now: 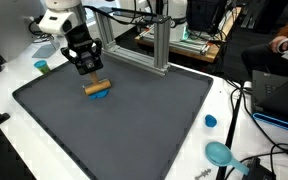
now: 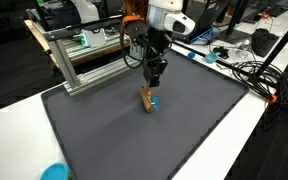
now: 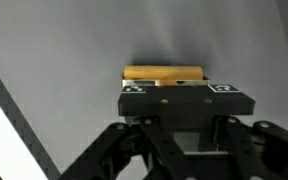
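Observation:
The robot's gripper should pull the wooden roller back across the exposed side (image 2: 155, 102) before lifting it away, because the roller sits at one edge of the blue piece (image 2: 147, 100).
A wooden roller (image 1: 95, 86) rests tilted on a small blue piece (image 1: 102, 96) at the back left of the dark grey mat (image 1: 134, 135). My gripper (image 1: 87, 72) comes down onto the roller's handle and is shut on it. From the opposite side, the gripper (image 2: 154, 84) meets the top of the roller (image 2: 147, 98), with the blue piece (image 2: 154, 104) at its foot. In the wrist view the roller (image 3: 164, 74) shows as a tan bar just beyond a black bar with two markers (image 3: 184, 100). My fingertips are hidden there.
An aluminium frame (image 1: 159, 45) stands at the mat's back edge, close behind the arm (image 2: 84, 60). A blue bowl (image 1: 219, 153), a small blue cap (image 1: 211, 121) and a teal scoop (image 1: 42, 66) sit on the white table off the mat. Cables (image 2: 249, 75) lie along one side.

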{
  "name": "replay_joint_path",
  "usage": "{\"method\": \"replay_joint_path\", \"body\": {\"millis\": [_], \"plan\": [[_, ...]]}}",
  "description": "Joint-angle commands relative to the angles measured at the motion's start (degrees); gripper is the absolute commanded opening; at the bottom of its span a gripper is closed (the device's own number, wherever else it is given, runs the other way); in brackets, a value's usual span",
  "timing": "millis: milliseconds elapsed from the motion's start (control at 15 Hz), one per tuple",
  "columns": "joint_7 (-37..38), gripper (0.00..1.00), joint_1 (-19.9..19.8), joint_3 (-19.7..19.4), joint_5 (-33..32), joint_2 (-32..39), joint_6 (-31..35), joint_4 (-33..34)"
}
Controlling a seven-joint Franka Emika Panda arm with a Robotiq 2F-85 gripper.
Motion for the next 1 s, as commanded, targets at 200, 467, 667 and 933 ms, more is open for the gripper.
{"method": "replay_joint_path", "body": {"millis": [200, 467, 667, 933], "plan": [[-1.40, 0.23, -1.56, -0.34, 0.13, 7.13, -9.00, 6.39], [-0.95, 0.23, -2.73, -0.16, 1.67, 6.50, -10.64, 8.15], [-2.19, 0.23, -4.70, 1.40, 7.20, 3.71, -11.59, 8.44], [-3.17, 0.23, -5.85, 1.99, 12.11, 2.25, -10.57, 7.90]]}}
